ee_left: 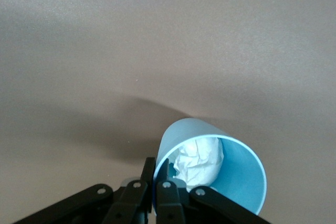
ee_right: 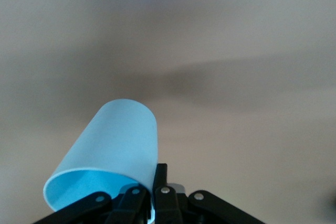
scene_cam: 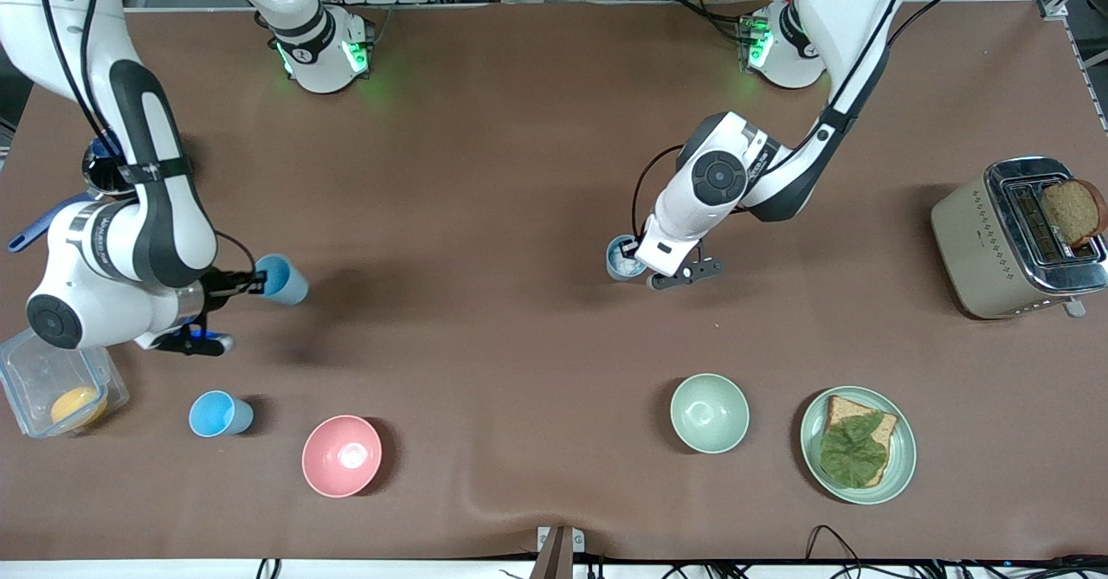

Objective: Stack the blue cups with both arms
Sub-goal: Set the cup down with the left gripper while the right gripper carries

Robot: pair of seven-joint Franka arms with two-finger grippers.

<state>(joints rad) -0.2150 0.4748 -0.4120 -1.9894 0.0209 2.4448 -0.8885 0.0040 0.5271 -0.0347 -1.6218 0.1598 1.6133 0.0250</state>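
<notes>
My right gripper's cup (scene_cam: 283,281) is hanging far away from the paler blue cup in my left gripper. My right gripper should bring its cup inward and lower it into that cup (scene_cam: 622,258).
My right gripper (scene_cam: 258,283) is shut on the rim of a sky-blue cup (scene_cam: 283,279) and holds it tilted above the table at the right arm's end. In the right wrist view the gripper (ee_right: 157,182) pinches the wall of this cup (ee_right: 118,140). My left gripper (scene_cam: 632,260) is shut on the rim of a paler blue cup (scene_cam: 620,256) over the table's middle. In the left wrist view the gripper (ee_left: 157,176) pinches the rim of this cup (ee_left: 244,179), which has crumpled white paper (ee_left: 199,161) inside. A third sky-blue cup (scene_cam: 221,413) stands on the table near the pink bowl.
A pink bowl (scene_cam: 341,455) and a pale green bowl (scene_cam: 709,412) stand near the front camera. A green plate (scene_cam: 900,466) holds bread and a leaf. A toaster (scene_cam: 978,241) with a bread slice stands at the left arm's end. A clear container (scene_cam: 26,371) holds something orange.
</notes>
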